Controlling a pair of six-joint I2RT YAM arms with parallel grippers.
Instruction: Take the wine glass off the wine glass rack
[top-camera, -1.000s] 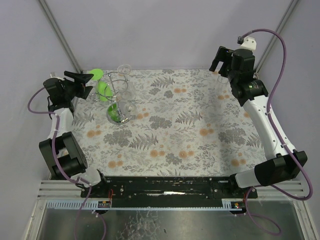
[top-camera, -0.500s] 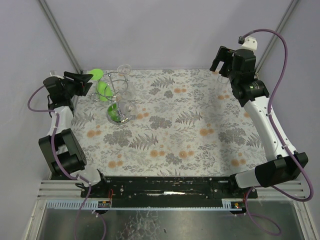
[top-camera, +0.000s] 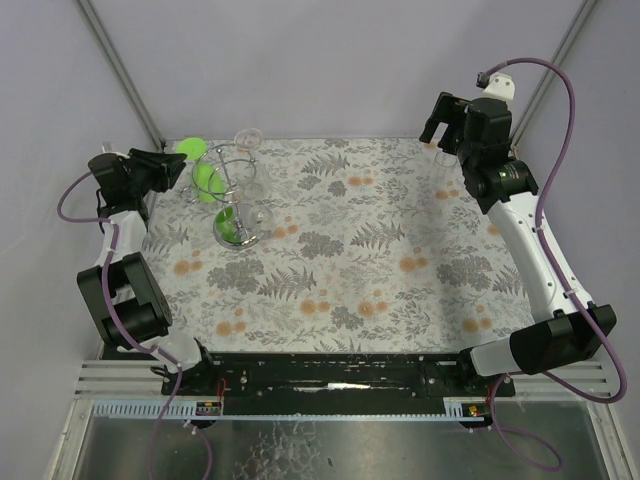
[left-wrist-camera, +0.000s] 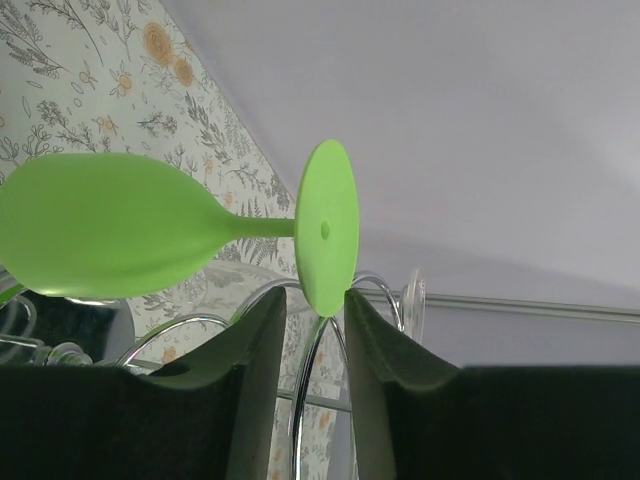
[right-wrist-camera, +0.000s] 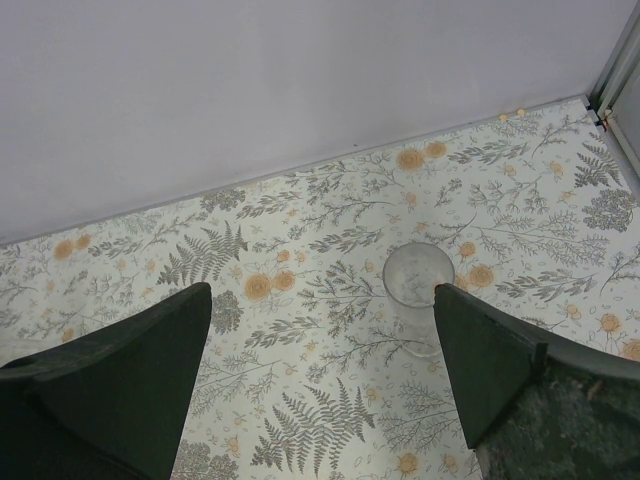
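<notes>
The green wine glass's foot is at a slant against one finger of my left gripper. I should open the gripper wider, get the foot's lower edge centred and close on it.
The wine glass rack, a silver wire stand, is at the table's back left with green and clear glasses hanging from it. One green wine glass hangs with its round foot toward my left gripper. The foot's lower rim sits between the two dark fingers. It touches the right finger, and a gap shows on the left, so the jaws stand open but narrow. From above, the left gripper is just left of the rack. My right gripper hangs wide open at the back right, holding nothing.
Chrome wire loops and a clear glass foot lie just beyond the left fingers. The green lower on the rack is the glass's reflection in the shiny base. A clear glass stands upright on the floral cloth under the right gripper. Grey walls close the back.
The left jaws have narrowed around the green glass's foot, and the left gripper has edged toward the rack. The right arm has not moved.
</notes>
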